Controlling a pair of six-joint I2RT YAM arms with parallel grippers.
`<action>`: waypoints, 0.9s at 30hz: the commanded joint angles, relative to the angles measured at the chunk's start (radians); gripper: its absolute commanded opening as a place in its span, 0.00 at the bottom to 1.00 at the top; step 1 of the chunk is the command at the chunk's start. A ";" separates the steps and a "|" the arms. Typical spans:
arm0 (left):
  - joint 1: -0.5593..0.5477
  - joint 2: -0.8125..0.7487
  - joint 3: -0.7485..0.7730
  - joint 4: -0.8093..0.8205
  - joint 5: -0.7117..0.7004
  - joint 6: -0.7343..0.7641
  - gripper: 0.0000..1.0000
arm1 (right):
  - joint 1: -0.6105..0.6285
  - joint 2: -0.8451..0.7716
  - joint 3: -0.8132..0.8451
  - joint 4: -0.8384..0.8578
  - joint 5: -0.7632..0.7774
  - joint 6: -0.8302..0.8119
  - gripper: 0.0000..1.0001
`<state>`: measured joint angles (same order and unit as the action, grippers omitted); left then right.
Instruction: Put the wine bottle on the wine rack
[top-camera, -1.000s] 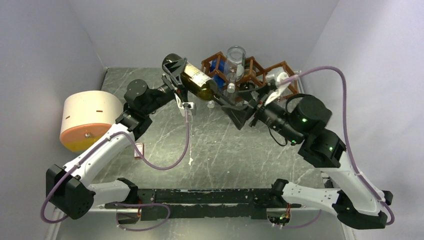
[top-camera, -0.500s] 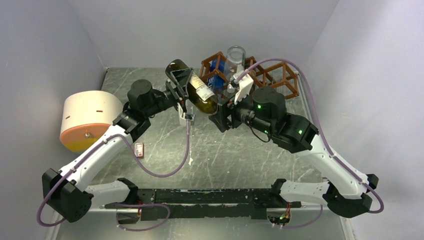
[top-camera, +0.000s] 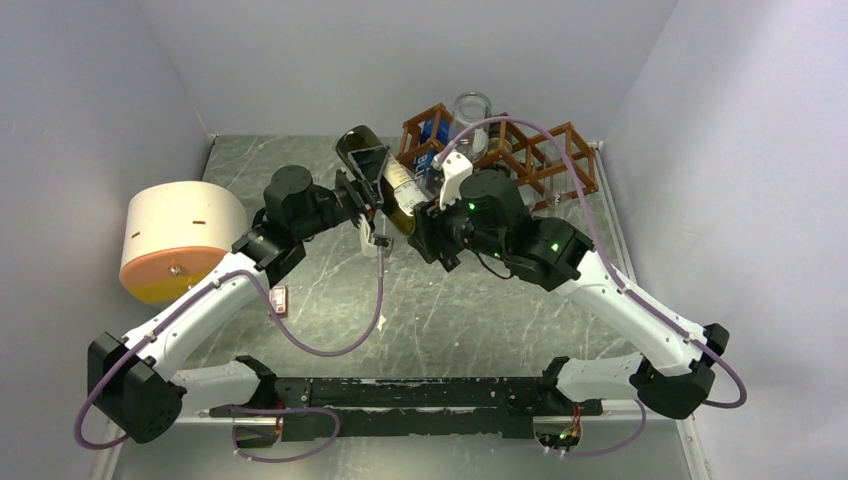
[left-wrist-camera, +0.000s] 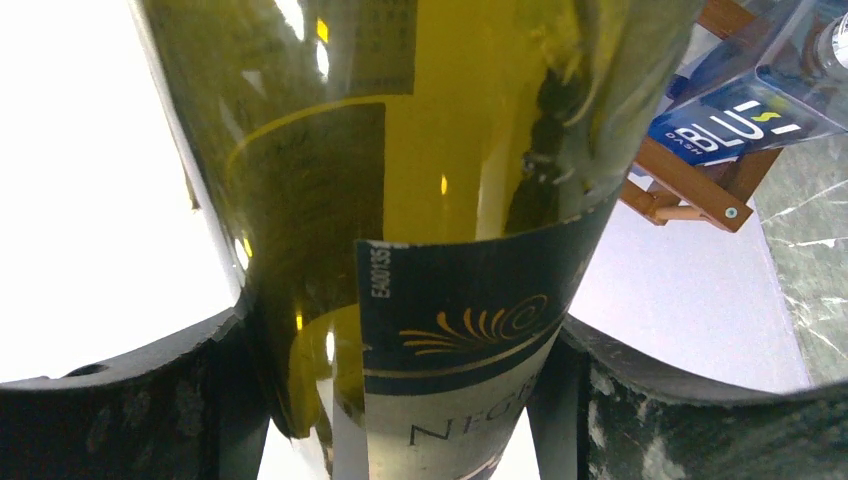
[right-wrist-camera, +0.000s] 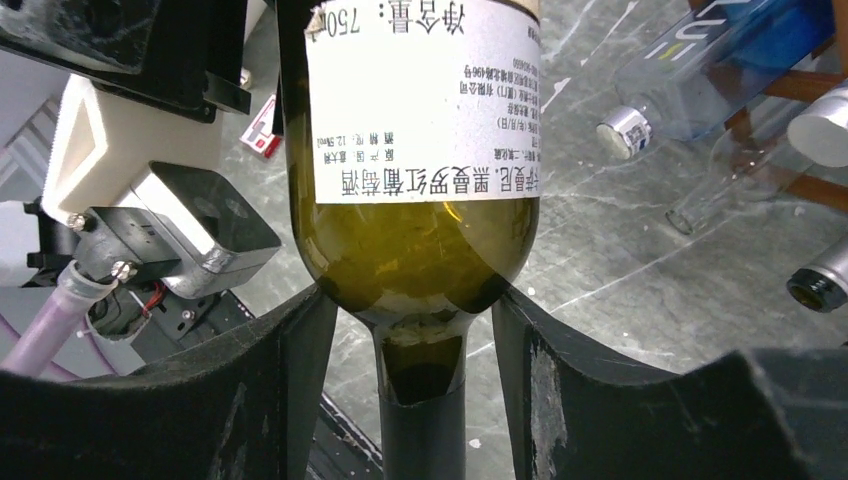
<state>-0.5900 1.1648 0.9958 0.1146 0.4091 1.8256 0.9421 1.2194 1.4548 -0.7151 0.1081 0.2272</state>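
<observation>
Next, I close my right gripper on the neck (right-wrist-camera: 423, 372) before my left gripper opens, because my left gripper is holding the wine bottle's body (top-camera: 400, 181) and the bottle must lie on the rack.
The wine bottle (top-camera: 385, 170) is dark green glass with a white label, held tilted above the table, base up and to the back. My left gripper (top-camera: 368, 178) is shut on its body; in the left wrist view both fingers press the glass (left-wrist-camera: 430, 200) around the left gripper (left-wrist-camera: 405, 340). My right gripper (top-camera: 416, 212) stands open around the neck: the right gripper (right-wrist-camera: 415, 300) has a gap on each side of the neck, its fingertips (right-wrist-camera: 320, 300) at the bottle (right-wrist-camera: 420, 150) shoulder. The reddish-brown wine rack (top-camera: 545, 150) stands just behind.
A blue bottle (top-camera: 435, 130) and a clear bottle (top-camera: 470, 115) lie in the rack's left openings. A cream and orange drum (top-camera: 180, 240) sits at the left wall. A small red-and-white item (top-camera: 278, 298) lies on the table. Grey walls close the back and sides.
My right arm swung left from in front of the rack to the bottle's neck, and its jaws narrowed. The left arm shifted the bottle slightly right, still gripping it.
</observation>
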 joint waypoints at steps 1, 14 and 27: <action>-0.019 -0.027 0.029 0.128 -0.004 -0.001 0.07 | 0.002 0.004 -0.034 0.048 -0.022 0.021 0.61; -0.018 -0.006 0.101 0.045 -0.035 -0.132 0.07 | 0.002 0.002 -0.098 0.053 -0.012 0.036 0.47; -0.018 -0.027 0.037 0.148 0.011 -0.220 0.90 | 0.002 -0.054 -0.100 0.144 0.140 0.030 0.00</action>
<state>-0.6003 1.1820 1.0199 0.0685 0.3664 1.7451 0.9497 1.2137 1.3617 -0.6910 0.1299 0.2581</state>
